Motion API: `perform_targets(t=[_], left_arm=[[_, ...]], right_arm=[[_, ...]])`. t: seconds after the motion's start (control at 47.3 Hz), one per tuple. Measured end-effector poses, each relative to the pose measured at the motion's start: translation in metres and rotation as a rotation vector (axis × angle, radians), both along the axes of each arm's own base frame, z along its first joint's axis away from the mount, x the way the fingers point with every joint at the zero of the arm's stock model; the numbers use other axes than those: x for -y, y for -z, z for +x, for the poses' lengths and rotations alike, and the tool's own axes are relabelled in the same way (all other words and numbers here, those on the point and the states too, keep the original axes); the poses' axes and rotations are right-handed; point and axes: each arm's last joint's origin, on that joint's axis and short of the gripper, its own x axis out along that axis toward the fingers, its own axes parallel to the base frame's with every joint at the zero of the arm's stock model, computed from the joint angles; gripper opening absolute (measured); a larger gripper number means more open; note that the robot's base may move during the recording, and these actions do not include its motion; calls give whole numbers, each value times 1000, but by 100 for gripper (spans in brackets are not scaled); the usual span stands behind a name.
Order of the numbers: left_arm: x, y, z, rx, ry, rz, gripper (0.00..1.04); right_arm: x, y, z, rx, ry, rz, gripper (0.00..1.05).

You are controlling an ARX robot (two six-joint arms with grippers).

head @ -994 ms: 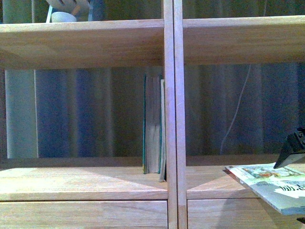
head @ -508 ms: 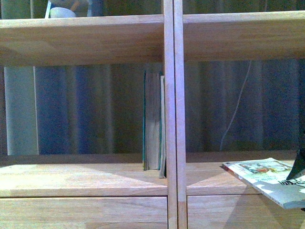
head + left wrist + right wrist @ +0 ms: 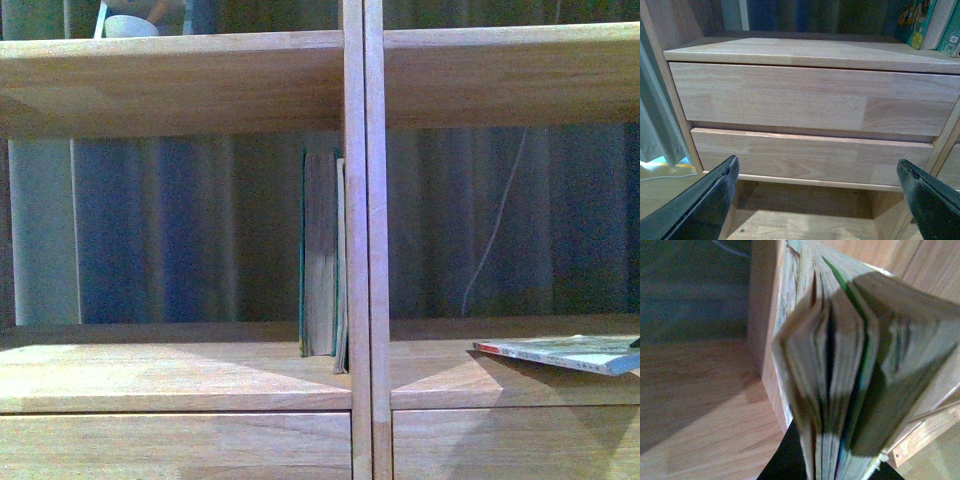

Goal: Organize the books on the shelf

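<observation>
The thin pale paperback book (image 3: 572,352) will rest at a slant on teal-covered books (image 3: 321,255) when I put it there, since those books stand upright against the middle divider.
The light wood shelf (image 3: 180,85) fills the front view. A few tall teal-covered books (image 3: 320,265) stand upright in its left compartment, against the middle divider (image 3: 365,200). The thin pale paperback book (image 3: 565,352) hangs nearly flat just above the right compartment's board, at the frame's right edge. My right gripper (image 3: 835,465) is shut on it; in the right wrist view its fanned page edges (image 3: 840,365) fill the frame. My left gripper (image 3: 815,200) is open and empty, low in front of the two left drawer fronts (image 3: 805,95). The standing books' (image 3: 920,22) covers show there at the compartment's far end.
A pale bowl (image 3: 130,25) stands on the upper board at the left. A white cable (image 3: 495,230) hangs behind the right compartment, in front of a dark curtain. A pale green curtain (image 3: 655,125) hangs beside the shelf's outer side.
The paperback has levelled from a downward slope to nearly flat and now shows edge-on. The right gripper's dark finger has slipped out of the front view to the right.
</observation>
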Motion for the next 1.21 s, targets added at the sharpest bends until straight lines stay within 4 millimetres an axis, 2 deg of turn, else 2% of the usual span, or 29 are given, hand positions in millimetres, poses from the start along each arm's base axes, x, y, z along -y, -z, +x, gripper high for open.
perform_targets(t=[0.19, 0.317, 0.465, 0.74, 0.846, 0.994, 1.206], left_arm=[[0, 0, 0, 0, 0, 0, 97], [0, 0, 0, 0, 0, 0, 97], [0, 0, 0, 0, 0, 0, 97], [0, 0, 0, 0, 0, 0, 97], [0, 0, 0, 0, 0, 0, 97], [0, 0, 0, 0, 0, 0, 97], [0, 0, 0, 0, 0, 0, 97]], right_arm=[[3, -29, -16, 146, -79, -74, 7], [10, -53, -43, 277, -152, -156, 7], [10, -67, -70, 406, -225, -215, 7], [-16, -78, -108, 640, -429, -255, 7], [-24, -81, -123, 712, -453, -264, 7], [-40, -74, -125, 720, -501, -236, 7], [-59, -74, -126, 735, -549, -231, 7]])
